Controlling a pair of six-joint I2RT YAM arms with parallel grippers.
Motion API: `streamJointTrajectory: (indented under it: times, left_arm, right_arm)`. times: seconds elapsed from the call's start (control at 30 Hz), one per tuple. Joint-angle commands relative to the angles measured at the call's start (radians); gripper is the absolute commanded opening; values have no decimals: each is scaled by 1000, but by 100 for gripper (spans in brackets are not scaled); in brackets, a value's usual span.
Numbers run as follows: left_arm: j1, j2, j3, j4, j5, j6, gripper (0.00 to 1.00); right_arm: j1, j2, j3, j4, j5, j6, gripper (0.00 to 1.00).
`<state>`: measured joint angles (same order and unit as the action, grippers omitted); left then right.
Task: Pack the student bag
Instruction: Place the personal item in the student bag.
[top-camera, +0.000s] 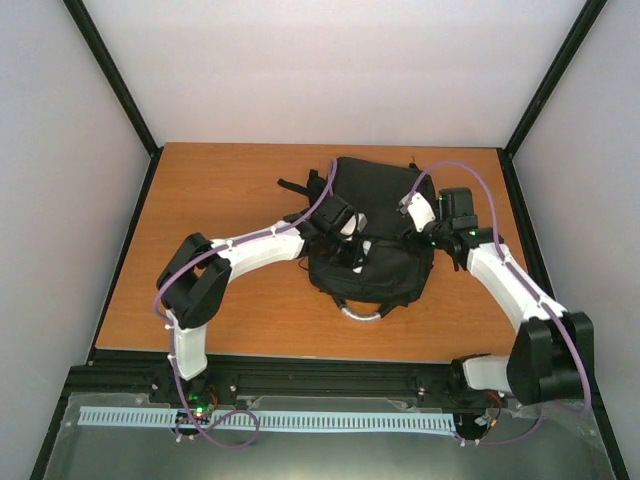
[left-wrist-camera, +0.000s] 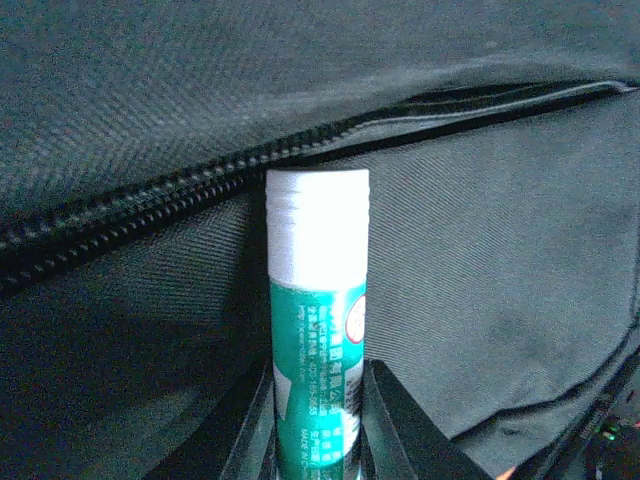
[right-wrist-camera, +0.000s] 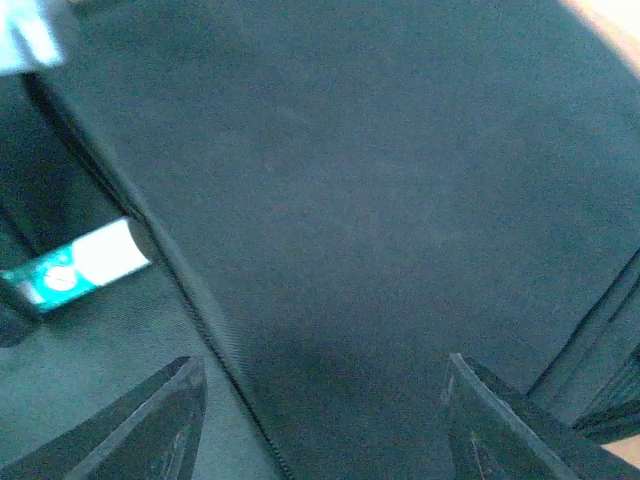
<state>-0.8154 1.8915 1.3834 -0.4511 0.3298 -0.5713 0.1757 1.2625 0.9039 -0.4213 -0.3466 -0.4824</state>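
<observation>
Only the glue stick's cap reaches the bag's zipper, so next my left gripper releases its green body, backs off and pushes from behind.
The student bag is a large black backpack lying flat mid-table, its silvery handle toward the arms. My left gripper reaches over it from the left and is shut on a green and white glue stick. In the left wrist view the gripper holds the stick's green body, its white cap right at the bag's zipper, where the opening gapes slightly. My right gripper hangs over the bag's right side. In its own view it stands open just above the bag's fabric, with the glue stick at far left.
The wooden table shows bare around the bag. Black frame posts and pale walls close in the sides and back. Purple cables loop over both arms. Black bag straps trail at the bag's far left.
</observation>
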Motion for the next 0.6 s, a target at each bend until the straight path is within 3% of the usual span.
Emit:
streamJointTrajectory:
  times: [0.0, 0.27, 0.53, 0.57]
  left_arm:
    - [-8, 38, 51, -17, -13, 1, 1]
    - [-8, 36, 32, 28, -24, -39, 1]
    - [-8, 51, 41, 89, -14, -52, 1]
    - [-8, 54, 43, 96, -17, -55, 1]
  right_arm:
    - [23, 87, 42, -5, 65, -25, 65]
    - [117, 191, 75, 17, 168, -40, 64]
    - [135, 233, 96, 66, 257, -27, 34]
    - [139, 242, 100, 61, 260, -29, 26]
